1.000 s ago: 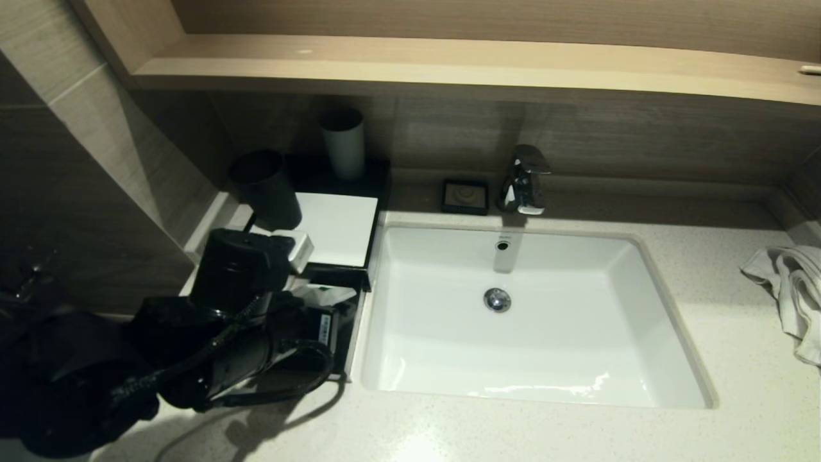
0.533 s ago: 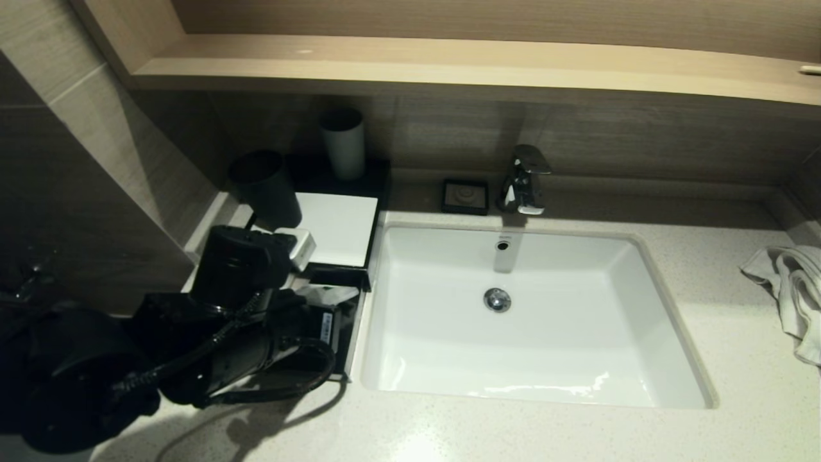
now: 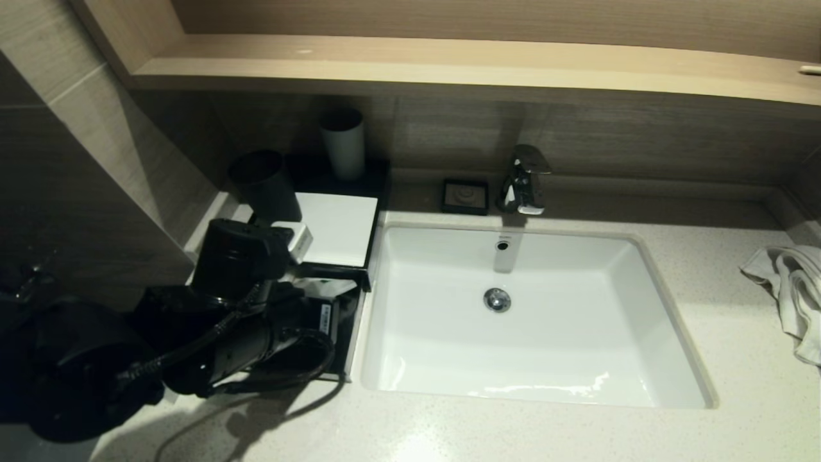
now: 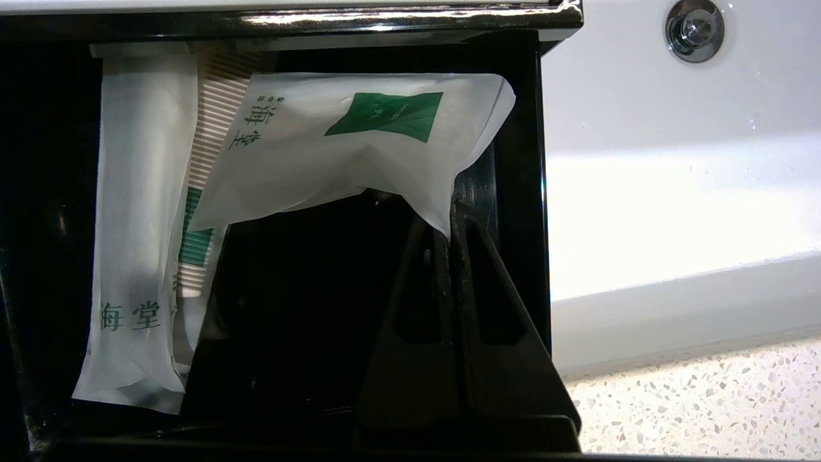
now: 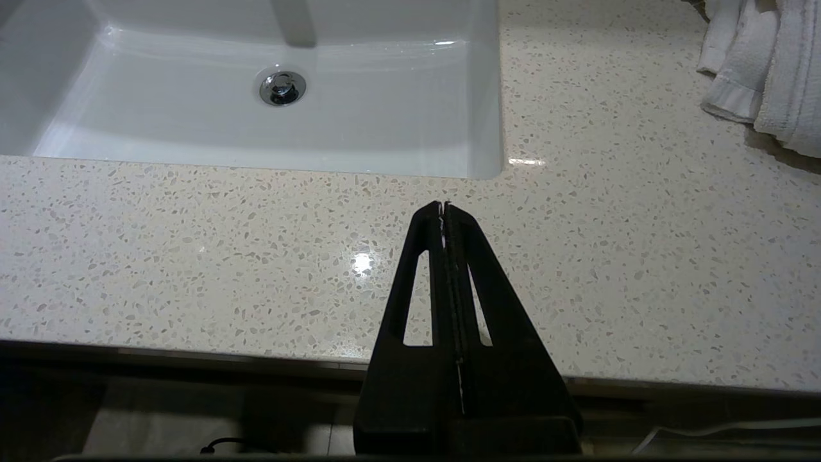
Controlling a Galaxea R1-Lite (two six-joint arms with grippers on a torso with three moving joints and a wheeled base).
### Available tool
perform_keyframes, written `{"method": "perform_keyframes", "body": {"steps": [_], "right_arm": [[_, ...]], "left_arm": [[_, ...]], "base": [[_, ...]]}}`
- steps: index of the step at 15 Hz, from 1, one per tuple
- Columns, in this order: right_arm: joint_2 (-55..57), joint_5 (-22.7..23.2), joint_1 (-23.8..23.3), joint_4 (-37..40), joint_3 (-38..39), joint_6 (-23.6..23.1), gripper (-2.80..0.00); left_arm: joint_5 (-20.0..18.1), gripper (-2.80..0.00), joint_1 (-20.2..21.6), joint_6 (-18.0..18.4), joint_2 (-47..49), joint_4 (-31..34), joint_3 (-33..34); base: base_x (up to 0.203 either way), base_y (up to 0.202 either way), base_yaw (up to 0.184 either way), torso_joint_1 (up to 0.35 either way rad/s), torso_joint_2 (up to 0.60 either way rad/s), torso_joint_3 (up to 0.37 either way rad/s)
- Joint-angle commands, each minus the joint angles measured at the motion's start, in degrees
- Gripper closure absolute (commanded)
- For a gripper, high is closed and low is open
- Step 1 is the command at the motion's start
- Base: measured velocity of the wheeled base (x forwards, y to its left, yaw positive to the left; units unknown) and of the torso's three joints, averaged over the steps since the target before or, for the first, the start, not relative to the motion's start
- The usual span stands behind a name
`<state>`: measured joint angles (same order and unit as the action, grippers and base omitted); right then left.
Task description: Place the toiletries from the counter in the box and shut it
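The squarish sachet is bunching up with its corner point(image 4: 442, 222) in the robot's left gripper, so the robot should let go of it, close the fingers and push against the sachet's near edge point(image 4: 367, 188).
The black box with a white top panel point(image 3: 337, 228) stands left of the sink, its drawer point(image 3: 353, 333) pulled out toward me. My left arm point(image 3: 256, 321) reaches over the drawer. In the left wrist view my left gripper point(image 4: 449, 221) is shut on the corner of a squarish white sachet with a green label point(image 4: 359, 141), which hangs inside the drawer point(image 4: 519, 192). A long thin sachet point(image 4: 138, 224) and another with a ribbed edge point(image 4: 215, 109) lie in the drawer beside it. My right gripper point(image 5: 444, 206) is shut and empty, above the front of the speckled counter point(image 5: 192, 244).
A dark cup point(image 3: 266, 186) and a pale cup point(image 3: 343, 144) stand at the back of the box. A small black soap dish point(image 3: 465, 196) and the faucet point(image 3: 526, 179) sit behind the white sink point(image 3: 532, 359). A white towel point(image 3: 792, 289) lies at the far right.
My left arm has moved a little farther toward the box, carrying the squarish sachet deeper over the drawer. The right arm has not moved.
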<state>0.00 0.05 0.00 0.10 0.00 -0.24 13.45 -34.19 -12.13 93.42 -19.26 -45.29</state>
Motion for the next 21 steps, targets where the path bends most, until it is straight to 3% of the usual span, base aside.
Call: {"method": "perform_keyframes", "body": {"steps": [1, 9, 10, 11, 21], "right_arm": [[0.0, 0.0, -0.1, 0.0, 0.0, 0.0, 0.00], [0.0, 0.0, 0.0, 0.0, 0.0, 0.0, 0.00], [0.0, 0.0, 0.0, 0.0, 0.0, 0.0, 0.00], [0.0, 0.0, -0.1, 0.0, 0.0, 0.0, 0.00], [0.0, 0.0, 0.0, 0.0, 0.0, 0.0, 0.00]], "left_arm": [[-0.1, 0.00, 0.0, -0.1, -0.2, -0.1, 0.3], [0.3, 0.00, 0.0, 0.1, 0.1, -0.4, 0.0], [0.5, -0.79, 0.0, 0.1, 0.3, -1.0, 0.0], [0.6, -2.80, 0.0, 0.2, 0.3, -1.3, 0.1], [1.5, -2.80, 0.0, -0.6, -2.5, -4.9, 0.5]], "base": [[0.000, 0.000, 0.000, 0.000, 0.00, 0.000], [0.000, 0.000, 0.000, 0.000, 0.00, 0.000], [0.000, 0.000, 0.000, 0.000, 0.00, 0.000], [0.000, 0.000, 0.000, 0.000, 0.00, 0.000], [0.000, 0.000, 0.000, 0.000, 0.00, 0.000]]}}
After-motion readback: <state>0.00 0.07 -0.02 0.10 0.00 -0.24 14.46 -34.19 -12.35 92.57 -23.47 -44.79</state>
